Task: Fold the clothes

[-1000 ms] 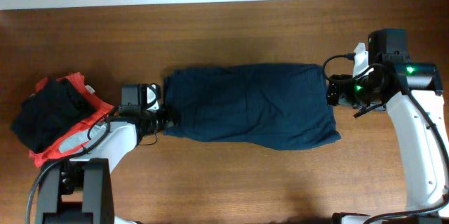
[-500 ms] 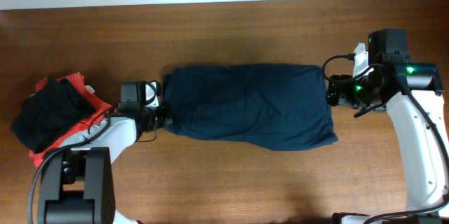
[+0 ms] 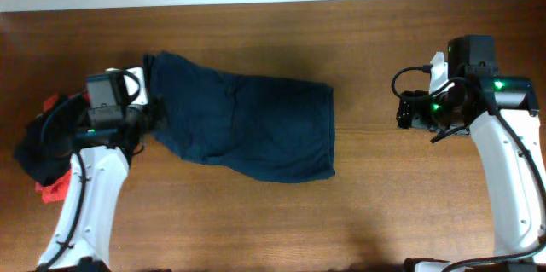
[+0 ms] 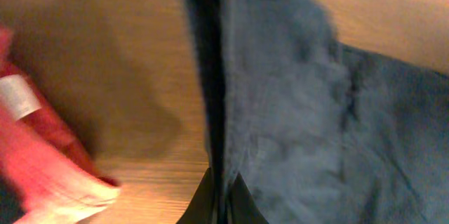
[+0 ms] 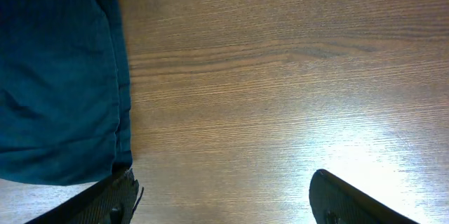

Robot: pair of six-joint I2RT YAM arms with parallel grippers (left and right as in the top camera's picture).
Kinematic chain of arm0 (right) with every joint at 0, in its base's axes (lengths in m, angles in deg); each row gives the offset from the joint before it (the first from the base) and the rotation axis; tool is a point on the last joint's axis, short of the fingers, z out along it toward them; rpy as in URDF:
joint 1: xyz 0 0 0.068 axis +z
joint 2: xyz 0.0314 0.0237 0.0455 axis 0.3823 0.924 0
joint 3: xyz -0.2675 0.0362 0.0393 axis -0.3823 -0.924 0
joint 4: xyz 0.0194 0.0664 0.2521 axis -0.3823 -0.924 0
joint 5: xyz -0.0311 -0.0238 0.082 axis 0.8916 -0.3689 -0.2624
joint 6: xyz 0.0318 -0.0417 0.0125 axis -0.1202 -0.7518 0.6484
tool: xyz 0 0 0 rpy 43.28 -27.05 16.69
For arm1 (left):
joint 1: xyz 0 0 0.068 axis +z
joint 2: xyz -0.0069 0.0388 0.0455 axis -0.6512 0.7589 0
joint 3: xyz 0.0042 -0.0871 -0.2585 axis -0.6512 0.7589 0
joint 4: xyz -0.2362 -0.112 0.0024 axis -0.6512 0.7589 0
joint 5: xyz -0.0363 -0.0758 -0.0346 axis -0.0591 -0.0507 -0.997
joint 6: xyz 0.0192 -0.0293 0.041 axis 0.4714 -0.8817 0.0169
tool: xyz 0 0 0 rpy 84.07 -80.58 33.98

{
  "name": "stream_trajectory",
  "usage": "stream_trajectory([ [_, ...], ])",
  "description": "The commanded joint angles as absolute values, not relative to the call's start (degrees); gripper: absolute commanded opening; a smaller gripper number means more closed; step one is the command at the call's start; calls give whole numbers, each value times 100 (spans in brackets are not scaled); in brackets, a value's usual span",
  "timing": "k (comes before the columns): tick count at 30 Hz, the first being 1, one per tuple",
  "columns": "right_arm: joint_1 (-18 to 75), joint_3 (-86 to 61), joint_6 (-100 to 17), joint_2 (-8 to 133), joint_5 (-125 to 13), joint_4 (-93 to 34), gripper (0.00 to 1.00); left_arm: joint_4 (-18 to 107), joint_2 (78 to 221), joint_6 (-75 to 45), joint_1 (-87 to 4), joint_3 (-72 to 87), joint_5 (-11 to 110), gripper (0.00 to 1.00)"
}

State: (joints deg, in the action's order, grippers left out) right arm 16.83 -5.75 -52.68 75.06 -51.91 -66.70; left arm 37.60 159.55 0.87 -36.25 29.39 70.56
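Observation:
Next, my left gripper carries the held edge toward the middle (image 3: 266, 112) first, because the garment is stretched toward the pile and its held end is far from my right gripper.
The clothes (image 3: 247, 123), one dark navy garment with seams, lie left of the table's middle, slanting from back left to front right. My left gripper (image 3: 150, 117) is shut on the garment's left edge. In the left wrist view its black fingertips (image 4: 210, 199) meet on a fold of the navy fabric (image 4: 316, 112). My right gripper (image 3: 401, 110) stands open over bare wood at the right, apart from the garment. In the right wrist view it (image 5: 224, 199) has nothing between its fingers, and the garment's end (image 5: 56, 76) shows at the upper left.
A pile with a black garment (image 3: 43, 140) on a red-orange one (image 3: 51, 188) lies at the table's left edge, right behind my left arm. The red-orange cloth (image 4: 42, 154) shows close to the left fingers. The table's back edge (image 3: 273, 1) meets a white wall.
My left gripper shut on the garment's left edge and pulled it left and toward the back. The garment slid away from the right gripper, which has not moved.

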Motion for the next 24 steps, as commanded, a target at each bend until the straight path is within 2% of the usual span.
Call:
stream_trajectory([
  [1,1646,-595,-5246,7522,-5226,-6674,83,3731,15544,618,-4307,2720,7026,0],
  [8,1646,-595,-5226,7522,-5228,-6676,83,3771,15461,767,-6296,2659,7498,1],
  [15,1646,-595,-5204,7522,-5245,-6696,83,3598,15940,764,-7278,2659,7607,1],
  [20,1646,-595,-5207,7522,-5243,-6698,84,3449,15920,364,-7304,2659,8643,1],
  [24,1646,-595,-5207,7522,-5243,-6696,84,3478,15632,281,-6869,2659,9338,0],
])
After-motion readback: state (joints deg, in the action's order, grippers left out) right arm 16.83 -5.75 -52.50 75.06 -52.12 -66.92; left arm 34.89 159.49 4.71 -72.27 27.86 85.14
